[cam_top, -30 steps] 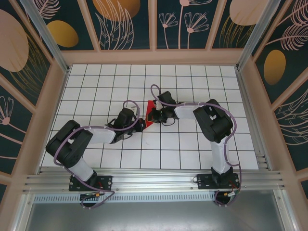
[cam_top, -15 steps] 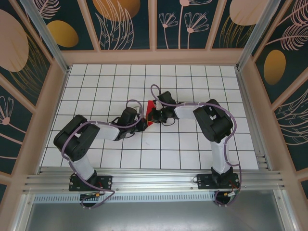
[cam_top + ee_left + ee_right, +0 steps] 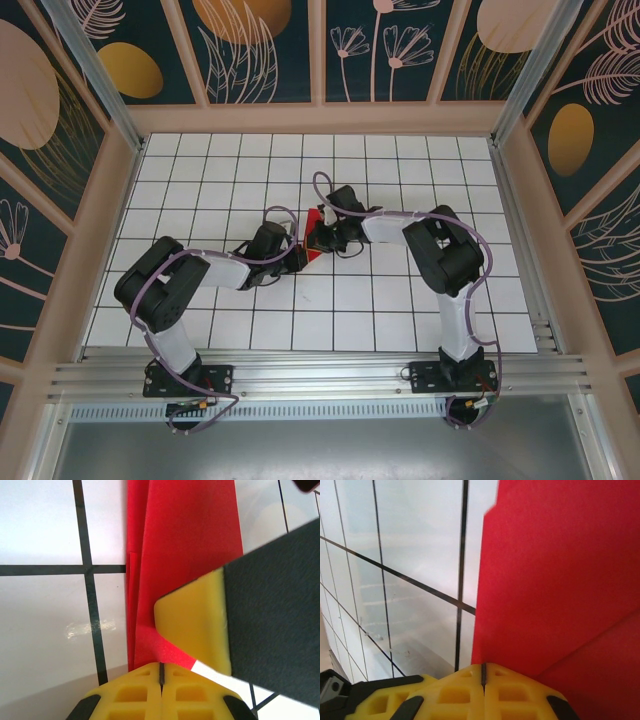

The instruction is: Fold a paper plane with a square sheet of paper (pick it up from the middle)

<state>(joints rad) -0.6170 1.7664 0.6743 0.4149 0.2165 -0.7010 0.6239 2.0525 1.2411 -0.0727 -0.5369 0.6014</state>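
Observation:
My left gripper is holding down the paper's near end (image 3: 310, 255), so my right gripper should keep pressing along the paper until it gets to the paper's far end (image 3: 314, 214), then open.
The square sheet of paper (image 3: 314, 243) lies folded into a narrow red wedge on the white grid table, mid-field. In the left wrist view it (image 3: 185, 540) runs away from my fingertips as a long layered strip with creases along its left edge. My left gripper (image 3: 161, 667) (image 3: 298, 258) is shut, its tips resting on the strip's near end. My right gripper (image 3: 320, 238) (image 3: 483, 667) is also shut and presses on the paper (image 3: 555, 575) from the other side. Its yellow finger (image 3: 192, 625) lies across the strip just ahead of my left tips.
The table (image 3: 400, 300) is white tiles with black grid lines. Wooden rails and patterned panels (image 3: 320, 110) wall it on three sides. An aluminium rail (image 3: 320, 375) carries both arm bases at the near edge. The two wrists nearly touch over the paper.
My left arm has swung its elbow to the right and lowered its shut gripper onto the paper. The right gripper has stayed on the paper with hardly any shift.

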